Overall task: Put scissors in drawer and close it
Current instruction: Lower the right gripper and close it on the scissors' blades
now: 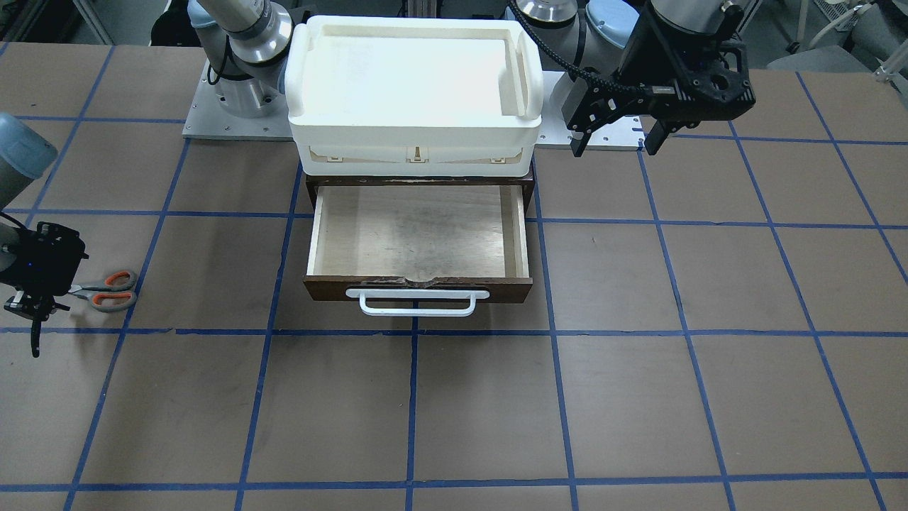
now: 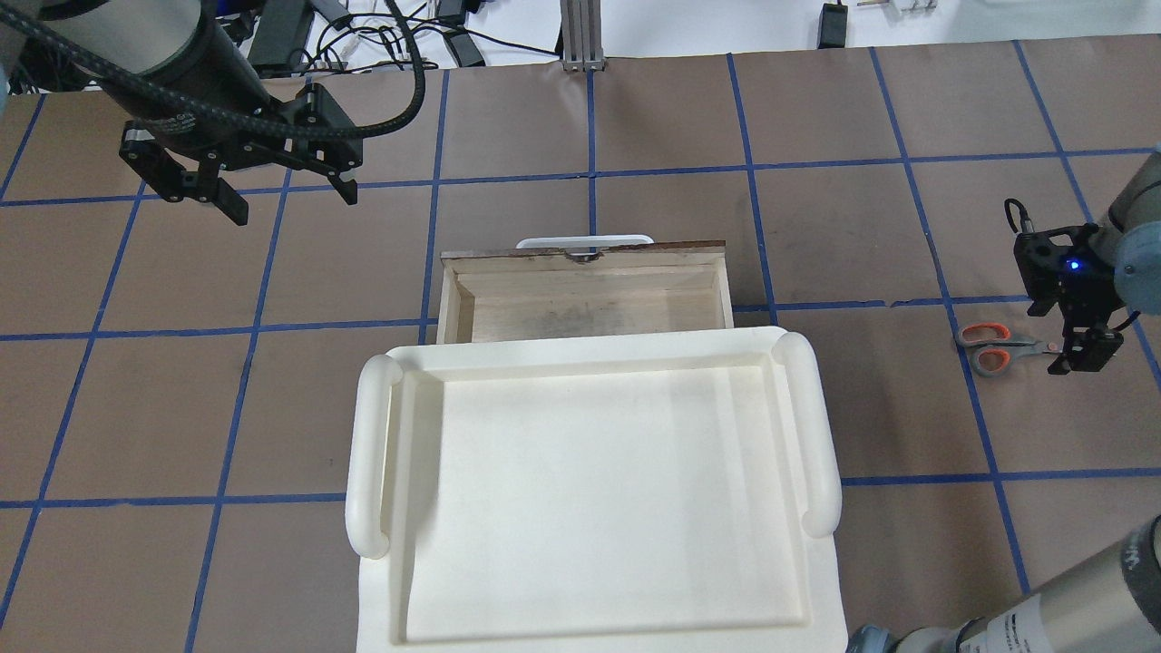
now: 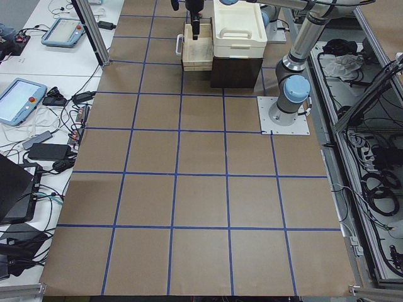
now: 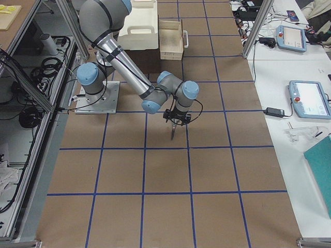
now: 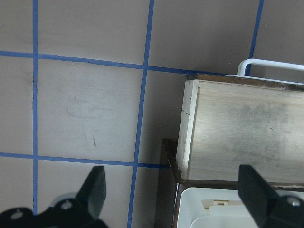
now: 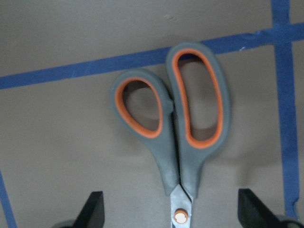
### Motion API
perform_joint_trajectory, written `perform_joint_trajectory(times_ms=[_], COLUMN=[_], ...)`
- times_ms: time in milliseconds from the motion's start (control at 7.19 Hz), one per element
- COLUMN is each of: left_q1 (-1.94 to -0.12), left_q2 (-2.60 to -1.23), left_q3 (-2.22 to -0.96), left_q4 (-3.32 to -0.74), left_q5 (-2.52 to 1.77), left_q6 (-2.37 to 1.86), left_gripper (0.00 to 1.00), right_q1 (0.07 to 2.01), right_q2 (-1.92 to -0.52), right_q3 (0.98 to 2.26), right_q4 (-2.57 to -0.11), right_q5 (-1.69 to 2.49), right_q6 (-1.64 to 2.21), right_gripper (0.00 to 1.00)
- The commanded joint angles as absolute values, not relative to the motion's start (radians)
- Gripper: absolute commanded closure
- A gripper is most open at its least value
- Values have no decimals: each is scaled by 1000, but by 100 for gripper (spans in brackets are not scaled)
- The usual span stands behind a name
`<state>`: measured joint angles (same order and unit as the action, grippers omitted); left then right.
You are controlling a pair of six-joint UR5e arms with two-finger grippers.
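Observation:
I expect the scissors (image 6: 180, 189) to stay closed when I carry them by the pivot end into the drawer, because the grey handles already touch (image 6: 172, 106) between their finger loops.
The scissors (image 1: 106, 289) lie flat on the table far to my right, with grey handles lined in orange (image 6: 180, 118) and the blades pointing toward my right gripper. My right gripper (image 1: 35, 306) is open and low over the blades near the pivot, with one finger (image 6: 92, 211) on each side; it also shows in the overhead view (image 2: 1081, 355) next to the scissors (image 2: 989, 347). The drawer (image 1: 418, 234) is pulled open and empty, with its white handle (image 1: 417, 301) in front. My left gripper (image 2: 288, 199) is open and empty, in the air beside the drawer (image 5: 247, 133).
A large white plastic tray (image 1: 415, 78) sits on top of the dark cabinet that holds the drawer; it also shows in the overhead view (image 2: 590, 490). Blue tape lines grid the brown table. The arm bases stand behind the cabinet.

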<state>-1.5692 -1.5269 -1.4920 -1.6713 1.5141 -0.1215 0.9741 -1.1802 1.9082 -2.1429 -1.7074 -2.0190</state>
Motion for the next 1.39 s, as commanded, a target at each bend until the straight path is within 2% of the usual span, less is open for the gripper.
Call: perform_joint_trajectory(times_ms=[0,139,417,557,835,1252], left_q1=[-1569,-1569,-1566,-1566,-1569,-1568], left_q2=[-1526,-1526,-1525,-1526,-1526,-1523], left_q3=[-1493,-1493,-1493,-1493,-1493,-1493], left_q4=[-1674,-1674,-1674,-1672,-1674,-1674], left_q5=[1513,1509,1505,1505,1508,1505], left_q6=[-120,-121,-103,-63,-64,-64], left_gripper=[0,0,0,0,0,0], right_q1=[973,974,973,973,973,976], right_q2=[-1161,-1161,-1160,-1160,-1163,-1192], right_q3=[1911,1911,1911,1911,1910,1878], right_q4=[-2138,-2138,-2138,-2140,-2140,-2137], right_q5=[-1717,-1718,-1732,-1738,-1746,-1772], right_q6=[-2029,-2031,-2056,-2081,-2121,-2125], right_gripper=[0,8,44,49,100,100])
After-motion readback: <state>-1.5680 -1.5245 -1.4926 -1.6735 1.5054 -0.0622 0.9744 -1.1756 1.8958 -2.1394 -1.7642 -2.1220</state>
